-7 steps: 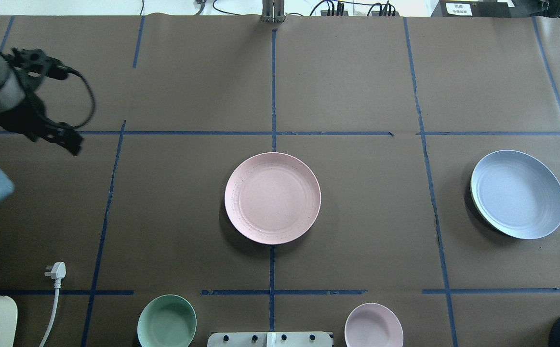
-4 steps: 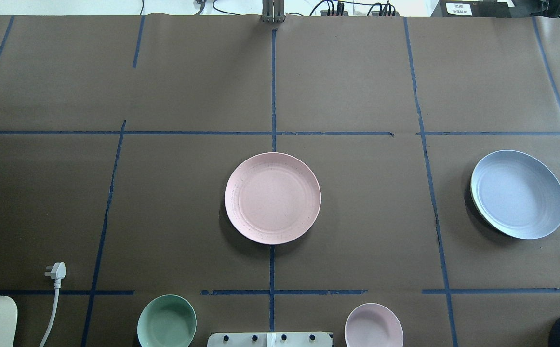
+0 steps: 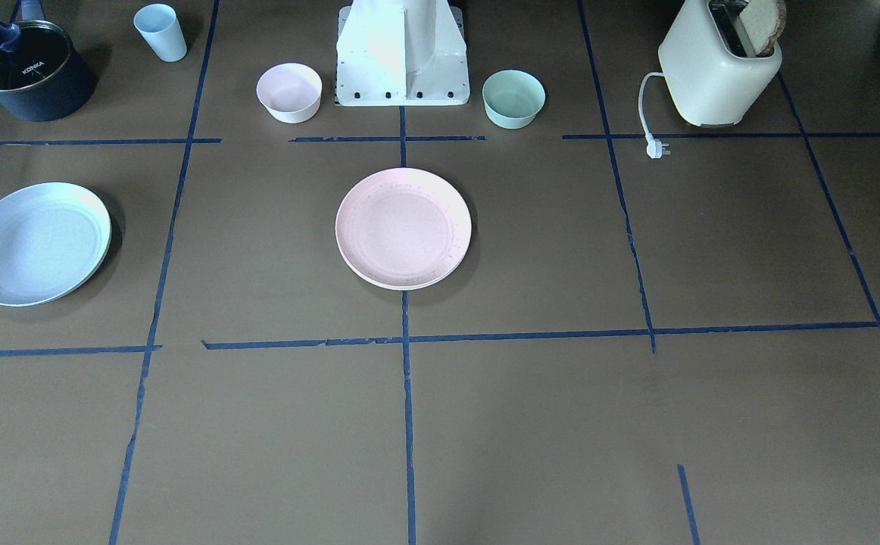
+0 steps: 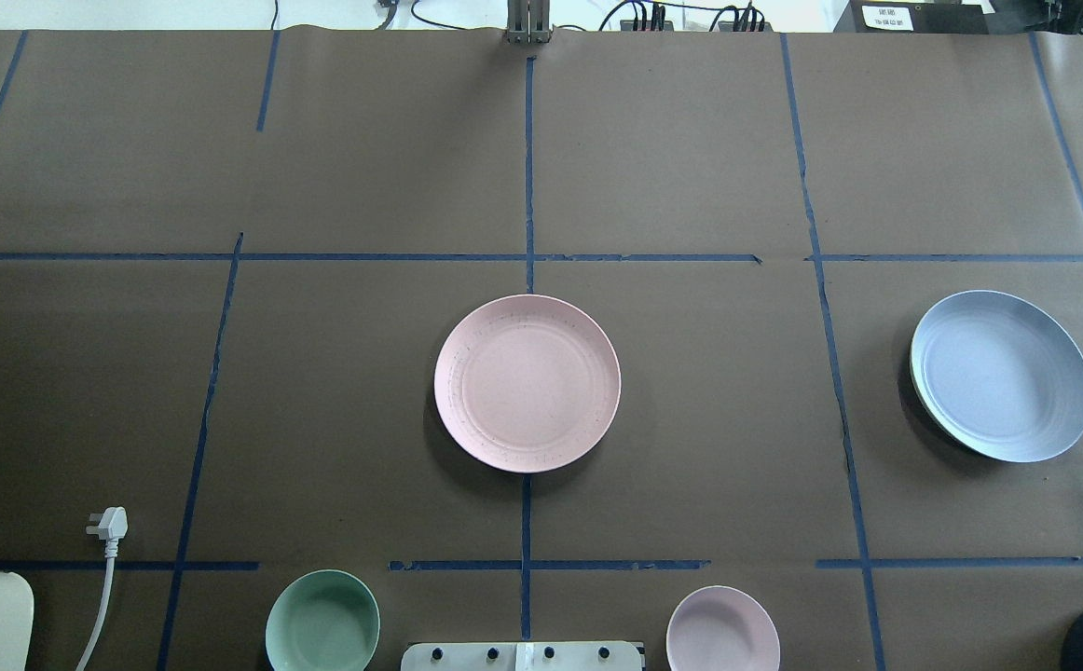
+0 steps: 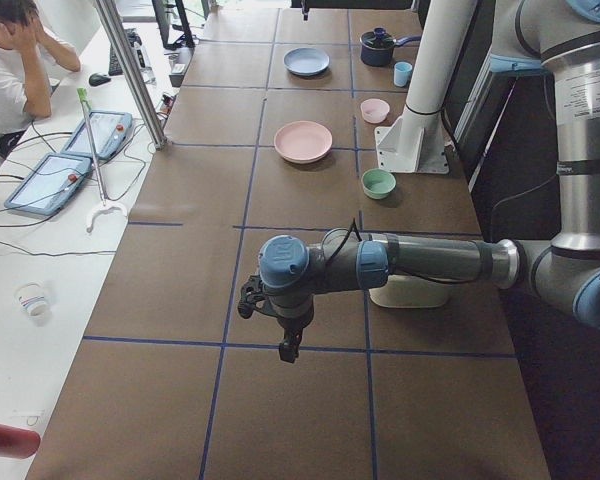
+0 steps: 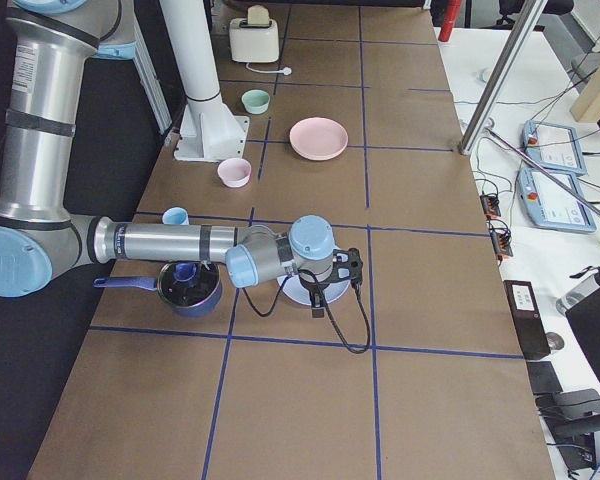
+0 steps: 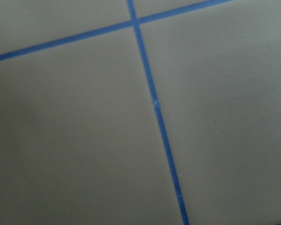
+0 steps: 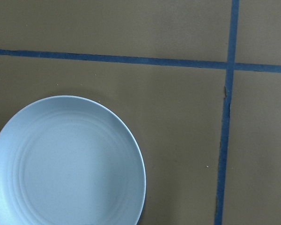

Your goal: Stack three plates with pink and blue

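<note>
I should expect the cream-white plate to be hidden under the pale pink plate (image 3: 403, 228), because a thin cream rim (image 3: 400, 288) shows below the pink plate.
The pale pink plate (image 4: 527, 383) lies flat at the table's centre, also in the front view (image 3: 404, 228). The pale blue plate (image 4: 1001, 375) lies on the robot's right side (image 3: 35, 242) and fills only the lower left of the right wrist view (image 8: 68, 164). A thin pale rim shows under its left edge; the cream-white plate shows nowhere on its own. My right gripper (image 6: 318, 303) hangs well above the table, off to the right of the blue plate; I cannot tell if it is open. My left gripper (image 5: 287, 348) hangs over bare table far to the robot's left; I cannot tell its state either.
A mint bowl (image 4: 322, 623) and a small pink bowl (image 4: 722, 629) stand either side of the robot's base (image 3: 402, 53). A toaster (image 3: 719, 64) with a loose plug (image 4: 108, 524) is near the left. A dark pot (image 3: 29, 70) and a cup (image 3: 160, 32) are near the right.
My left arm has drawn back to the left and out of the overhead view. The plates and bowls have not moved.
</note>
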